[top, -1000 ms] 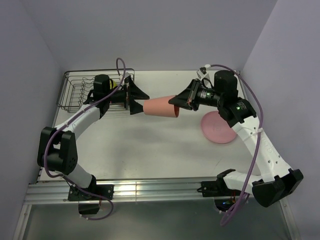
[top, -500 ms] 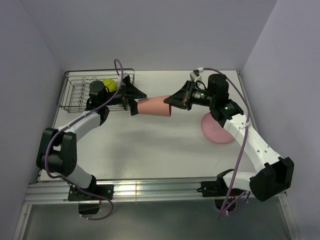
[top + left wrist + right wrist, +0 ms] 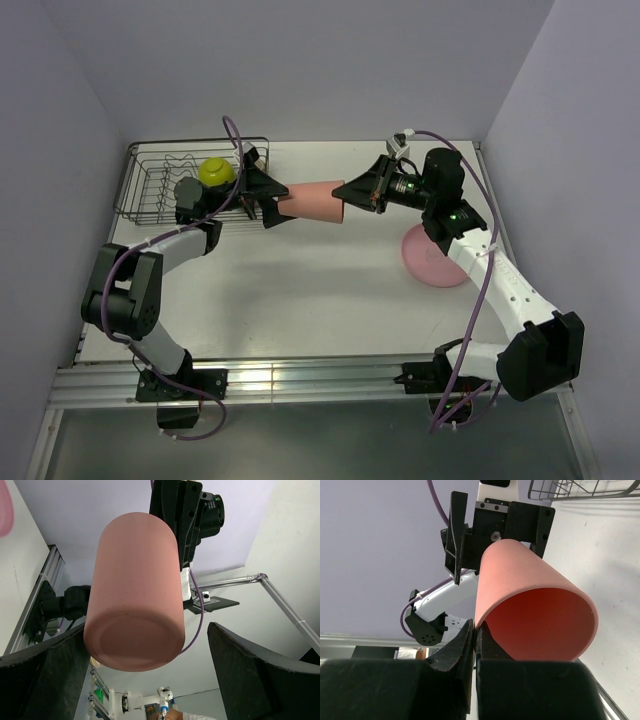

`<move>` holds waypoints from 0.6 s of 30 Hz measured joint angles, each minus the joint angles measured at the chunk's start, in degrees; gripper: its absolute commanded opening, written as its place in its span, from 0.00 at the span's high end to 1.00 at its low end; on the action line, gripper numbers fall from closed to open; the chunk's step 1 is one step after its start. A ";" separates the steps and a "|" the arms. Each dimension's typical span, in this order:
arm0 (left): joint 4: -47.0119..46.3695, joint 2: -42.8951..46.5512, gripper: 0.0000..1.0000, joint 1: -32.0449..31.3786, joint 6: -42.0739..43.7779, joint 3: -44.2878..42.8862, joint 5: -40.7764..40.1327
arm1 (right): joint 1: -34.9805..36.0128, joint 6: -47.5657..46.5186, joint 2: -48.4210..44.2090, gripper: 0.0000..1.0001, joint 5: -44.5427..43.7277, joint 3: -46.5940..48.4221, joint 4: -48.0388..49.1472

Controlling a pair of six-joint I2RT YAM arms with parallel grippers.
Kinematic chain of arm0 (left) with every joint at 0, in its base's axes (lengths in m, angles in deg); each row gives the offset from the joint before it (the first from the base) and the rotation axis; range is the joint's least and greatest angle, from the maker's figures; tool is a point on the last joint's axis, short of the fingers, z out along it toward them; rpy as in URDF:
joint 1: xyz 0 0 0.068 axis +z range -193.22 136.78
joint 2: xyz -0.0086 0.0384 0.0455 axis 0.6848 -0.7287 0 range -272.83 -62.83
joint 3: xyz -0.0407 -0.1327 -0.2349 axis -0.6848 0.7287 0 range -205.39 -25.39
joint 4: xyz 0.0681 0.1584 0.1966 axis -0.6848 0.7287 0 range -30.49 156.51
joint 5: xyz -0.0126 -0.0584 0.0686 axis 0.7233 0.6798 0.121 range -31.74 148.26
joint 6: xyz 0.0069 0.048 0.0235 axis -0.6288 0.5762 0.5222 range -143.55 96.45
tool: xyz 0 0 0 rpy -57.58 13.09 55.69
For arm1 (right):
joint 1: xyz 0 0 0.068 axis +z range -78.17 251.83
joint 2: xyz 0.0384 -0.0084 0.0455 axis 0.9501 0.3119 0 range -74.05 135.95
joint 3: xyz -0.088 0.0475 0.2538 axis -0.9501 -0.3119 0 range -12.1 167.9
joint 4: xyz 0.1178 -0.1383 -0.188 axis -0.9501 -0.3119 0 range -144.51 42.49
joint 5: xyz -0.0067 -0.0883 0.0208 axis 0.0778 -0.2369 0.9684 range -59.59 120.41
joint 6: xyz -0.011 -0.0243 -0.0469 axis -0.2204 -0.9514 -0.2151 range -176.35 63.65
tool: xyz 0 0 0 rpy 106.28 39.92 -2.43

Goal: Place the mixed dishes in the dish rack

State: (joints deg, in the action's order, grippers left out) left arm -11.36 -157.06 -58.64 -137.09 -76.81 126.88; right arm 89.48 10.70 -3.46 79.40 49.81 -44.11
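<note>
The salmon-pink cup's rim (image 3: 339, 202) is pinched by my right gripper, so my left gripper should grip the cup's base (image 3: 135, 639) and place the cup opening-down in the dish rack.
The salmon-pink cup (image 3: 312, 201) hangs on its side in the air between the two arms. My right gripper (image 3: 352, 190) is shut on its rim, one finger inside and one outside (image 3: 478, 637). My left gripper (image 3: 272, 198) is open, its fingers on either side of the cup's base (image 3: 135, 650); no touch shows. The lime-green bowl (image 3: 216, 171) sits in the dark wire dish rack (image 3: 150, 180) at the back left. The large pink plate (image 3: 432, 258) lies flat on the table at the right. The mug and the beige cup are out of view.
White table with purple walls at the back and both sides. The rack's near end shows in the right wrist view (image 3: 580, 489). A metal rail (image 3: 300, 380) runs along the near edge by the arm bases.
The right gripper and the cup have moved slightly toward the back of the table. The left arm's wrist has swung slightly toward the front, uncovering the green bowl. The left fingers now flank the cup's base.
</note>
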 measured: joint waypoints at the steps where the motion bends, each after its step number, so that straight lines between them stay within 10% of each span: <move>1: -0.17 -0.07 0.01 0.00 -0.15 0.00 0.00 | 0.00 -0.02 0.00 1.00 0.11 0.00 0.07; 13: -0.63 -0.85 0.06 -0.17 -0.55 -0.04 0.04 | -0.02 -2.58 0.00 1.00 0.66 -0.07 -0.96; 18: 10.03 -0.57 0.33 -0.59 4.07 -2.08 0.15 | -0.02 -3.67 0.00 1.00 0.61 -0.07 -1.49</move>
State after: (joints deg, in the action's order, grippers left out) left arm -1.33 -157.63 -59.23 -133.03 -78.89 127.04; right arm 89.46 7.02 -3.46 80.01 49.75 -45.60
